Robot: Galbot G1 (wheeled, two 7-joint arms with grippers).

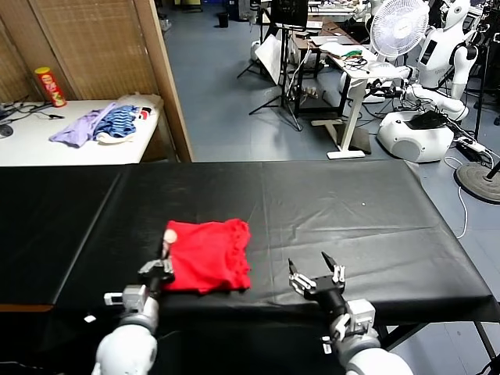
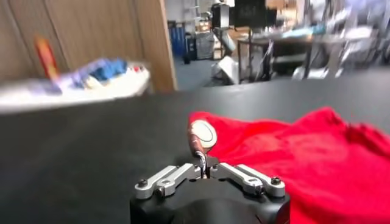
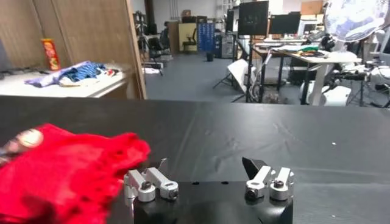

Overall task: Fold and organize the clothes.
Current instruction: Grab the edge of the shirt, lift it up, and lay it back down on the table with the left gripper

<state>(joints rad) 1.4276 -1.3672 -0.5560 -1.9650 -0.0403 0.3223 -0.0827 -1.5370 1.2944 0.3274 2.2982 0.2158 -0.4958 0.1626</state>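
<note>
I should use my left gripper to pull the printed edge (image 1: 169, 236) out and then swing it back over the T-shirt, because the red T-shirt lies plain side (image 1: 209, 259) up with its print underneath.
The clothes are one bright red T-shirt (image 1: 207, 256), lying folded into a small crumpled rectangle near the front of the black table (image 1: 351, 211). My left gripper (image 1: 167, 238) is at the shirt's left edge. In the left wrist view its fingers (image 2: 200, 137) are pressed together, with the tip on the hem of the red shirt (image 2: 304, 152). My right gripper (image 1: 315, 272) hovers open just right of the shirt, with nothing between its fingers. In the right wrist view this open gripper (image 3: 207, 167) is over bare table, with the red shirt (image 3: 61, 164) off to one side.
A white side table (image 1: 47, 144) at the back left holds a lilac garment (image 1: 82, 126), a blue-striped garment (image 1: 119, 123) and a red can (image 1: 50, 86). Desks, a fan (image 1: 398, 27) and a white robot (image 1: 437, 55) stand beyond the table's far edge.
</note>
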